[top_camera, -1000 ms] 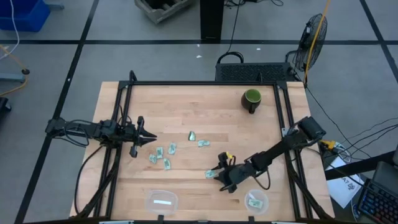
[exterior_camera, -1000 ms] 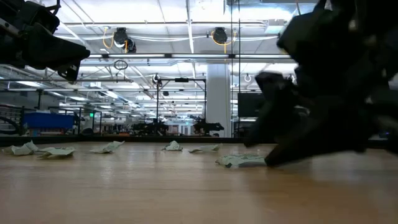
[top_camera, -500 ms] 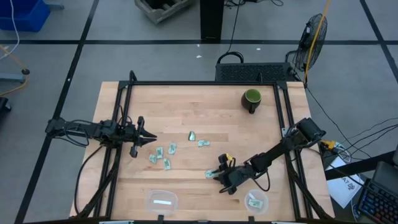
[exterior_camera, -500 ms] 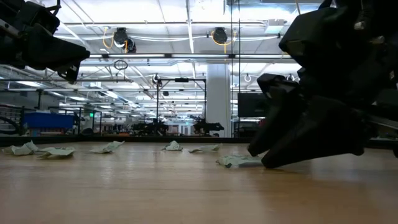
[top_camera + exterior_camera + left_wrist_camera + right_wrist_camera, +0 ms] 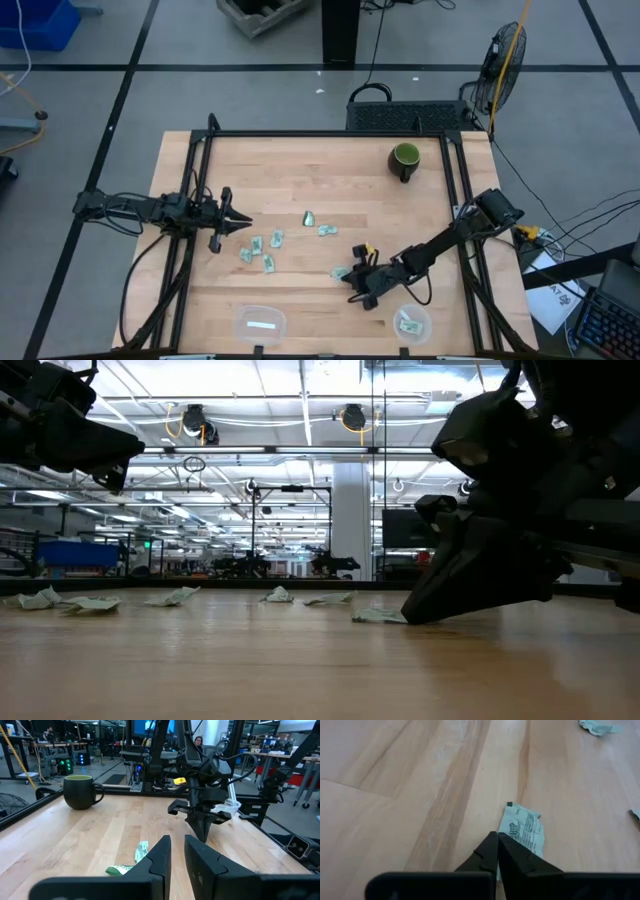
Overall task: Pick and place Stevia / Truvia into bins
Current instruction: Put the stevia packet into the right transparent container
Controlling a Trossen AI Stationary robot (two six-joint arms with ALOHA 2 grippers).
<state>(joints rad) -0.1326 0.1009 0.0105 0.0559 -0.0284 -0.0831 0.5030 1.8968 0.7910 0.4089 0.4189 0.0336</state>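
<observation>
Next, I open my right gripper's shut fingers wide, because the front sachet (image 5: pixel 378 616) lies flat under them. Then I should set them astride the sachet's long sides (image 5: pixel 541 837) and pinch it into a fold.
Several pale green and white Stevia sachets (image 5: pixel 276 238) lie flat and loose around the table's middle. One more sachet (image 5: pixel 524 826) lies near the front, with my right gripper (image 5: pixel 350 276) shut at its edge. My left gripper (image 5: pixel 240 222) hangs above the table's left side, narrowly open, with nothing between its fingers (image 5: pixel 161 857). Of the bins at the front edge, the rounded-rectangular tub (image 5: pixel 261 322) shows only a white strip and the round tub (image 5: pixel 411 323) holds a sachet. My right gripper is shut over the sachet's edge (image 5: pixel 508 829), with nothing held between its two fingertips (image 5: pixel 492 845). The fingers slant down from the table's right side. The sachet stays flat on the wood (image 5: pixel 378 617), reaching out beyond the tips.
A dark green mug (image 5: pixel 404 158) stands at the far right of the table. A black frame (image 5: pixel 320 135) runs along the table's far and side edges. Bare wood lies between the loose sachets and the two tubs.
My right gripper has shut its fingers at the sachet's edge, low over the table. The sachet has slid a little toward the far edge and still lies flat.
</observation>
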